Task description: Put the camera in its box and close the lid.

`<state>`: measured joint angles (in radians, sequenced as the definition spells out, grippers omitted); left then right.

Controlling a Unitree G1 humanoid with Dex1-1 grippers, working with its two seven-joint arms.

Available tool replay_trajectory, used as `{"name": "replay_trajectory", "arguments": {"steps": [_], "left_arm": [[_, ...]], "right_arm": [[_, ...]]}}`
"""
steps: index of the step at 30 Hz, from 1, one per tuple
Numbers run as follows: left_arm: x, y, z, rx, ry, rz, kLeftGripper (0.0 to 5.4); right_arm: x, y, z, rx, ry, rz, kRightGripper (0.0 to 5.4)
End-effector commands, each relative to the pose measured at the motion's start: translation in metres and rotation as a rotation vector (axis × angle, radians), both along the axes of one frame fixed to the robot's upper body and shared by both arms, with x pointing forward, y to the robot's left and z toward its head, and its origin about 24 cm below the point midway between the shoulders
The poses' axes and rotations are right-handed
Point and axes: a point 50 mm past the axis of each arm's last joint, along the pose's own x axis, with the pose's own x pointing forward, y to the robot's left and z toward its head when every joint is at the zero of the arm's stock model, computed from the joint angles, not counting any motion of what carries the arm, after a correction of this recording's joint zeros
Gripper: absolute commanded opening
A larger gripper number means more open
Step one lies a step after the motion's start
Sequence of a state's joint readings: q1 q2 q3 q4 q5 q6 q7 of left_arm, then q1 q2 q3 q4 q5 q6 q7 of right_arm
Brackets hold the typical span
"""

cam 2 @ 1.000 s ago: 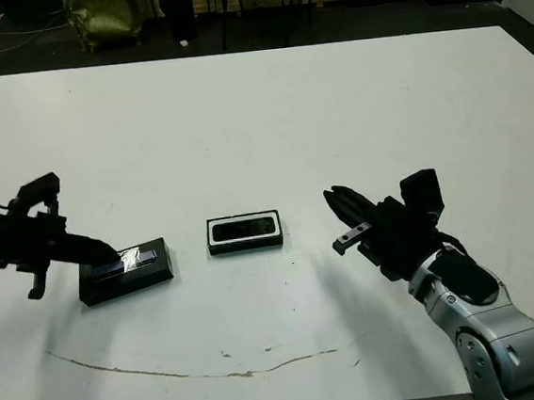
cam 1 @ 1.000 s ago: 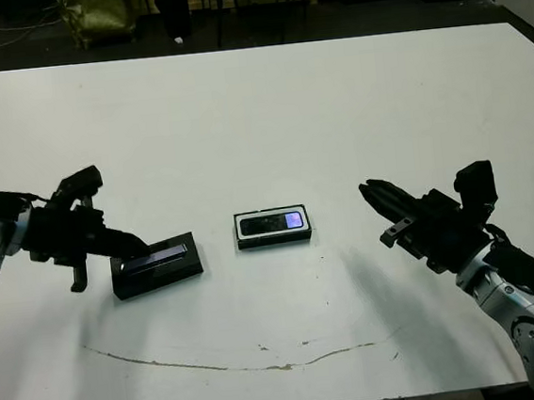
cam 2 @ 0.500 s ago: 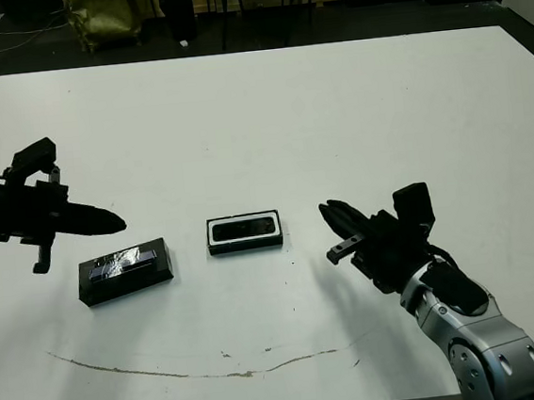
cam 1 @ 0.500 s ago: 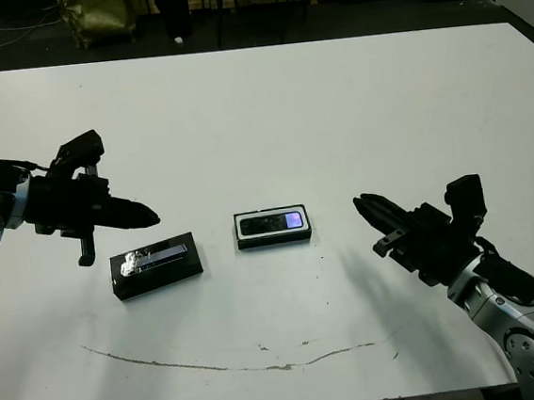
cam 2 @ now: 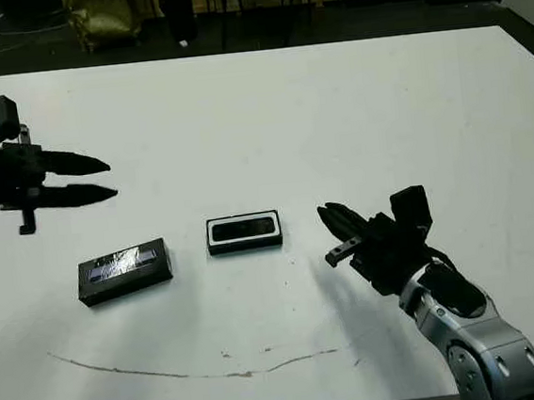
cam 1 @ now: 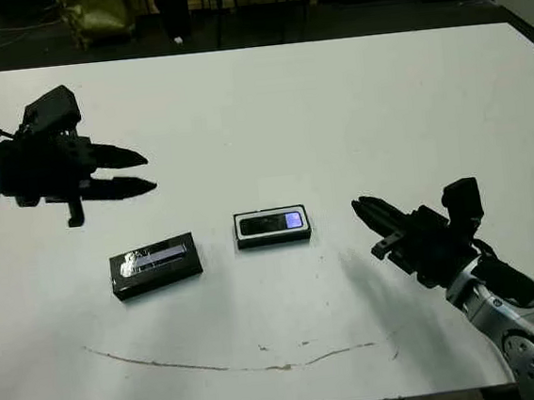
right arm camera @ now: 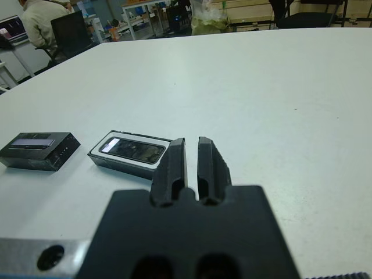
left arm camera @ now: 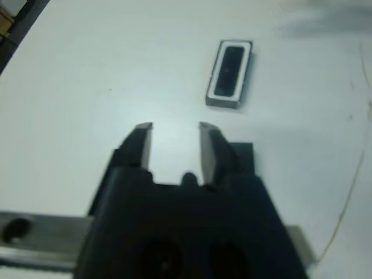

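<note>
I expect the lid to slide down around the whole box when I lower it, because the lid's front side is tall like the box's.
The camera, black with a bluish screen at one end, lies inside the white-lined box at the table's middle. The lid, black with a pale stripe, rests flat on the table to the box's left, apart from it. My left gripper hovers open above the table, beyond the lid toward the far left, holding nothing. Right of the box, my right gripper is shut and empty, pointing at the box. The right wrist view shows the box, the camera and the lid beyond the fingers.
A thin brown line runs across the table near its front edge. Past the far edge are a dark floor, chair legs and a yellowish bag. A seated person shows beyond the table in the right wrist view.
My left gripper left the lid, rose toward the far left and opened. The lid stayed where it lay. My right gripper drew back slightly toward the near edge.
</note>
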<state>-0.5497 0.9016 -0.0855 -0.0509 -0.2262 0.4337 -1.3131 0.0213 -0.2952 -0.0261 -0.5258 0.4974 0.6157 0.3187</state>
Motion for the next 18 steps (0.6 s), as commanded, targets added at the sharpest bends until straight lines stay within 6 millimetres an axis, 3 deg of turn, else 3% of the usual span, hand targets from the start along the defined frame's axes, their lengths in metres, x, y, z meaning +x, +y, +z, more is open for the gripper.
{"name": "replay_trajectory", "arguments": {"steps": [1, 11, 18], "left_arm": [[-0.01, 0.002, -0.011, 0.05, 0.053, -0.005, 3.01], [-0.015, -0.002, -0.033, 0.11, 0.174, -0.045, 5.38], [-0.009, -0.002, -0.044, 0.131, 0.233, -0.088, 5.38]], "right_arm": [[0.0, -0.003, -0.003, -0.022, 0.023, -0.009, 0.0], [0.002, -0.007, -0.004, -0.007, 0.025, 0.005, 0.0], [0.0, -0.008, -0.005, -0.006, 0.039, -0.001, 0.0]]}}
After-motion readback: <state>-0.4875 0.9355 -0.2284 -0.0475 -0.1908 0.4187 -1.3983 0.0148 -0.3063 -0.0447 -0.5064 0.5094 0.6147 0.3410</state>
